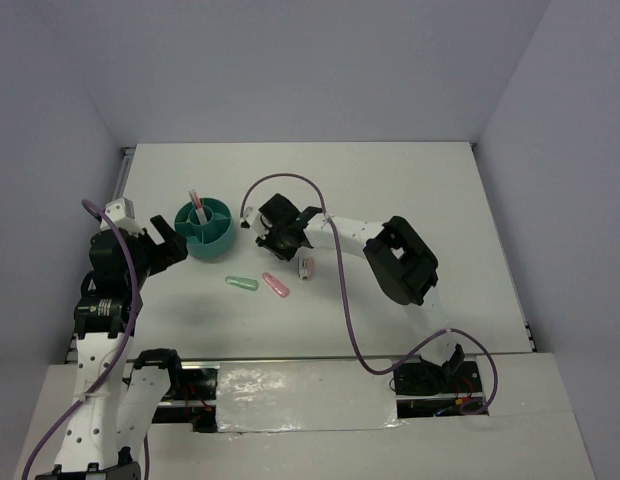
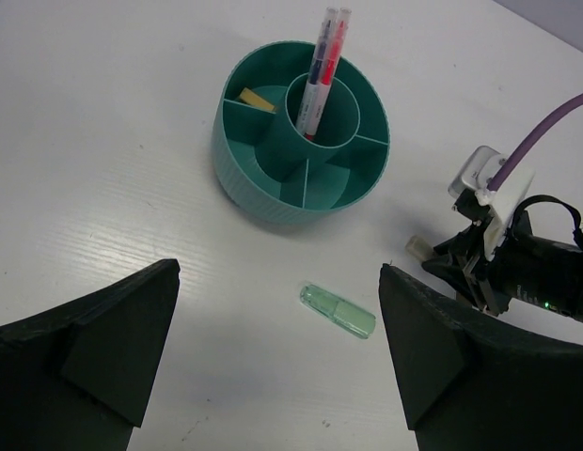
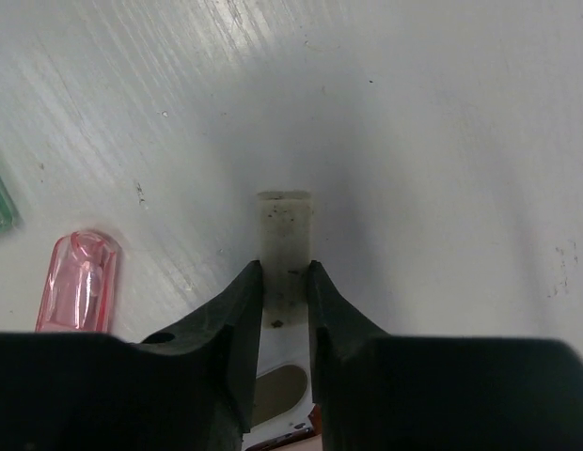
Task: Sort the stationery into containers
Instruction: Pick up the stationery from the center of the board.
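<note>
My right gripper should lift the whitish-grey block (image 3: 286, 230) and hand it to my left gripper, because it is holding the block across the cup from the tan block's compartment (image 2: 250, 100).
The round teal organiser cup (image 1: 206, 228) (image 2: 237, 155) stands on the white table, two pens (image 2: 322, 66) upright in its central ring and a tan block (image 2: 257, 99) in one compartment. My right gripper (image 1: 265, 240) (image 3: 285, 282) is shut on a small whitish-grey block (image 3: 285, 235), low over the table just right of the cup; the block also shows in the left wrist view (image 2: 418, 247). A mint-green and a pink clear-plastic item (image 1: 276, 285) (image 3: 78, 282) lie in front of the cup. My left gripper (image 1: 170, 245) (image 2: 277, 348) is open and empty, left of the cup.
A small white item with a red mark (image 1: 306, 267) lies right of the pink clear-plastic item. The right arm's purple cable (image 1: 342, 300) loops over the table. Grey walls close the table at the back and sides.
</note>
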You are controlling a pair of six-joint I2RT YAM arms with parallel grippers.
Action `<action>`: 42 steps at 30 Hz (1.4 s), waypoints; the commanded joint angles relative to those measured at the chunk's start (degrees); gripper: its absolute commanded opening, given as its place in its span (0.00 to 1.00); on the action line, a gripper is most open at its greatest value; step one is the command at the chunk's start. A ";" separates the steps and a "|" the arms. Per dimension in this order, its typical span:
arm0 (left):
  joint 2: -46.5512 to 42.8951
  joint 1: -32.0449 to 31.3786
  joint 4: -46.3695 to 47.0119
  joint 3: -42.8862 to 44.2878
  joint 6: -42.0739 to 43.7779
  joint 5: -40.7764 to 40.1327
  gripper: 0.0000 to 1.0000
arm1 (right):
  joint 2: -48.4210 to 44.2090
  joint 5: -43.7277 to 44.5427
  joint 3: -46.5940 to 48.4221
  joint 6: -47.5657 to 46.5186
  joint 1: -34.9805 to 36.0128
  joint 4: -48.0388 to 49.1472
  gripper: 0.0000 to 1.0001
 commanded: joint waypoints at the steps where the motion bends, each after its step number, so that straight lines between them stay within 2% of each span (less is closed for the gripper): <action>1: -0.06 -0.34 2.11 0.60 1.45 1.32 0.99 | -0.26 0.79 -1.97 0.63 0.09 1.88 0.20; 4: 0.12 -0.34 2.63 0.69 1.54 2.19 0.99 | -2.80 0.08 -2.94 2.73 0.09 2.75 0.13; 6: -0.32 -0.43 5.08 -0.36 2.24 11.12 0.99 | -8.31 -0.53 -5.74 5.88 0.26 6.00 0.12; 7: -0.41 -0.43 8.49 -1.50 1.98 19.69 0.99 | -10.87 -1.66 -9.41 7.12 0.78 9.93 0.12; 8: -0.58 -0.34 10.35 -2.12 1.28 23.78 0.99 | -13.85 -1.67 -11.44 8.26 1.40 12.23 0.12; 10: -0.94 -0.34 14.13 -4.92 -3.70 29.51 0.99 | -22.47 -0.98 -15.14 12.31 2.71 18.19 0.13; 11: -1.11 -0.43 19.11 -6.15 -5.65 34.75 0.99 | -25.11 -0.19 -17.94 13.54 4.72 19.36 0.13; 14: -1.29 -0.52 28.18 -10.46 -15.05 41.73 0.99 | -33.29 2.45 -21.90 18.98 8.85 22.35 0.12; 15: -1.12 -0.69 34.22 -11.17 -17.42 44.88 0.98 | -36.70 2.63 -23.05 22.31 9.92 23.49 0.12; 16: -1.03 -0.78 36.28 -12.13 -20.92 45.96 0.97 | -38.21 4.90 -24.11 23.90 10.89 24.55 0.12; 19: -1.03 -1.39 40.08 -12.06 -24.55 48.16 0.94 | -43.67 9.03 -28.42 28.40 14.49 30.16 0.11; 21: -0.94 -1.92 41.39 -11.88 -25.70 49.04 0.93 | -46.31 12.54 -30.36 28.93 18.53 31.85 0.02; 29: -2.52 -2.19 44.65 -12.32 -30.72 52.30 0.89 | -44.04 22.04 -25.44 28.14 22.76 28.51 0.00; 31: -2.61 -2.19 44.21 -12.14 -30.36 52.56 0.87 | -43.42 22.93 -24.83 28.40 22.76 28.42 0.00; 35: -2.61 -2.27 43.95 -12.84 -30.10 52.91 0.75 | -43.33 23.28 -24.12 28.23 22.94 29.39 0.00; 42: -0.68 -2.54 45.17 -14.51 -30.19 53.35 0.79 | -41.84 22.67 -20.96 27.44 23.55 29.30 0.00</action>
